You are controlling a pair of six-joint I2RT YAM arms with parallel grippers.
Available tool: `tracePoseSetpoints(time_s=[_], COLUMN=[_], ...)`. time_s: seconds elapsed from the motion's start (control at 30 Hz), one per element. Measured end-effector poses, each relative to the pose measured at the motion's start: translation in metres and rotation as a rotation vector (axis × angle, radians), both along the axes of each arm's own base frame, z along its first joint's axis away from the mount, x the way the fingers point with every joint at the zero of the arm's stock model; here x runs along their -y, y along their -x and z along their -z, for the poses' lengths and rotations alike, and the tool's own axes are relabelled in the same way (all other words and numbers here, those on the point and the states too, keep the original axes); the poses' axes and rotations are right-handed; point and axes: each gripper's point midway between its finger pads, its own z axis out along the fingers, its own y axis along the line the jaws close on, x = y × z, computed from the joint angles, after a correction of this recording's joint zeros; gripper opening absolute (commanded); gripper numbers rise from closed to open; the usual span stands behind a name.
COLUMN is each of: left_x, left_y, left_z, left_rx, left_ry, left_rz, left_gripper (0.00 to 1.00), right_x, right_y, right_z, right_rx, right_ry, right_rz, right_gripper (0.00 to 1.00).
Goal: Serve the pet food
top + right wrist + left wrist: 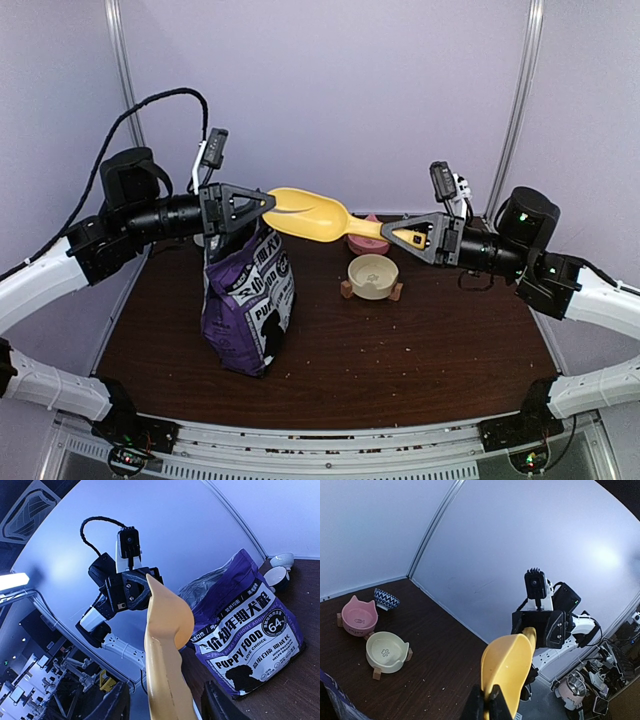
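Note:
I should take the yellow scoop by its handle with my right gripper, because my left gripper holds the scoop by its bowl's rim. That will free my left gripper to tilt the bag.
The yellow scoop hangs in the air between both arms, above the table. My left gripper is shut on the rim of its bowl; the pinch shows in the left wrist view. The scoop looks empty. My right gripper is open, its jaws wide apart on either side of the scoop's handle without touching it. The purple pet food bag stands upright below my left gripper, its top crumpled. No kibble shows.
A cream bowl on a small wooden stand sits at mid-table. A pink cat-ear bowl is just behind it, and a blue patterned bowl stands near the back wall. Crumbs dot the dark table.

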Motion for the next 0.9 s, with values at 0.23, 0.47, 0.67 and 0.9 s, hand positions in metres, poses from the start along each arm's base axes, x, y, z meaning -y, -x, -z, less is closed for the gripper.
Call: tracePoseSetpoints(time_s=[0.23, 0.47, 0.67, 0.9], left_x=[0.004, 0.007, 0.004, -0.010], left_y=[0.001, -0.001, -0.007, -0.019], left_z=[0.005, 0.008, 0.013, 0.014], left_rx=[-0.012, -0.018, -0.012, 0.001], left_ry=[-0.009, -0.012, -0.038, -0.122], left_rz=[0.024, 0.029, -0.012, -0.121], left_gripper=[0.00, 0.09, 0.53, 0.93], right_x=[0.000, -0.001, 0.005, 0.020], right_y=[0.002, 0.006, 0.000, -0.013], right_z=[-0.001, -0.004, -0.003, 0.002], right_rx=[0.003, 0.013, 0.007, -0.012], right_ry=[-0.002, -0.013, -0.004, 0.019], right_rz=[-0.012, -0.031, 0.020, 0.150], right_gripper=[0.31, 0.10, 0.00, 0.00])
